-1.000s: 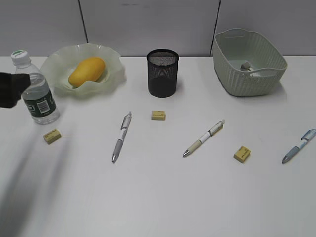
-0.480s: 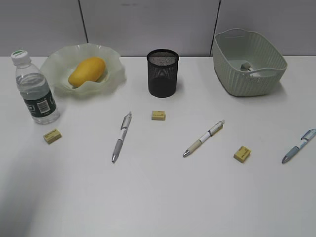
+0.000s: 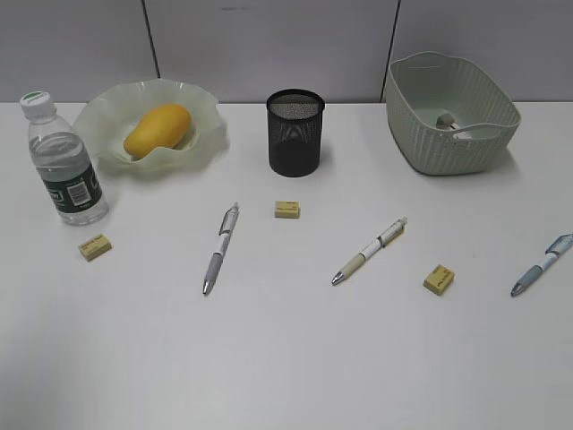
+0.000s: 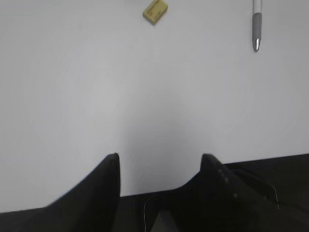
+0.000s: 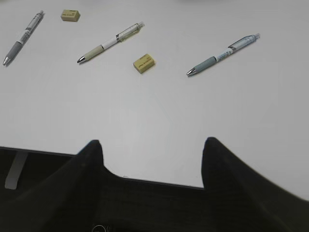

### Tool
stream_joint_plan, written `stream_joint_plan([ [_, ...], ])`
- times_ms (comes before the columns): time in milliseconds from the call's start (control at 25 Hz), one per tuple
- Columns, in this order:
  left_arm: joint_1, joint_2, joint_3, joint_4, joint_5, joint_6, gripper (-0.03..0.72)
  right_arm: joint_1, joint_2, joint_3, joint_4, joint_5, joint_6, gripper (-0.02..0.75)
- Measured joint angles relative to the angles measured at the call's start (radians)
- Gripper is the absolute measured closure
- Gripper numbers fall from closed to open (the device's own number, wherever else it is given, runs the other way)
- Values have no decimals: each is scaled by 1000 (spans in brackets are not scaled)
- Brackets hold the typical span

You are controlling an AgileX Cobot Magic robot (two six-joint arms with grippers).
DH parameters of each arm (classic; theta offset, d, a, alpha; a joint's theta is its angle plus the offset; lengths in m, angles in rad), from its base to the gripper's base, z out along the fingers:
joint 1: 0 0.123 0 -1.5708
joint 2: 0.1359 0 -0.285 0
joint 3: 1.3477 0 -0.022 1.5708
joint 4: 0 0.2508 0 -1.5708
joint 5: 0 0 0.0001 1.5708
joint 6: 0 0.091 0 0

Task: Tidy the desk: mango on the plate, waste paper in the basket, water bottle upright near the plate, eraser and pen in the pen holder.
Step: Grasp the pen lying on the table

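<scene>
The pen holder (image 3: 295, 133) is shorter than the pen and much wider than it. The pale blue pen (image 3: 542, 265) will lean with its top sticking out when I lower it in.
The water bottle (image 3: 64, 161) stands upright left of the plate (image 3: 204, 134), which holds the mango (image 3: 158, 130). The waste paper (image 3: 446, 119) lies in the basket (image 3: 483, 152). The pen holder (image 3: 295, 133) stands mid-back. On the desk (image 3: 286, 358) lie three pens (image 3: 220, 248) (image 3: 369, 251) (image 3: 542, 265) and three erasers (image 3: 95, 246) (image 3: 286, 210) (image 3: 439, 279). Neither gripper shows in the exterior view. My left gripper (image 4: 159, 157) is open over bare desk, an eraser (image 4: 155, 10) and pen tip (image 4: 257, 29) far ahead. My right gripper (image 5: 152, 142) is open, an eraser (image 5: 144, 64) and pen (image 5: 223, 55) ahead.
A grey panelled wall runs behind the desk. The desk's near edge passes just under both grippers in the wrist views. The right wrist view also takes in two more pens (image 5: 111, 42) (image 5: 23, 37) and another eraser (image 5: 70, 15).
My left arm, beside the bottle a second ago, has drawn back out of the exterior view. The bottle stays upright. The right arm has not moved.
</scene>
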Motion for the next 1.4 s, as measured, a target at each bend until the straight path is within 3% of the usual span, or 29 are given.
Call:
stream_joint_plan([
  [280,0,-352,126,0,-106,0,291,0,1,0,2,1,0,232],
  [560,0,-561,188,2,-160,0,303,0,1,0,3,3,0,232],
  [960,0,-574,248,3,-292,0,314,0,102,-2,-12,-9,69,232],
  [1200,0,-574,251,6,-307,0,316,0,348,-26,-67,-60,125,232],
  [1400,0,-574,251,7,-307,0,316,0,608,-68,-89,-191,218,232],
])
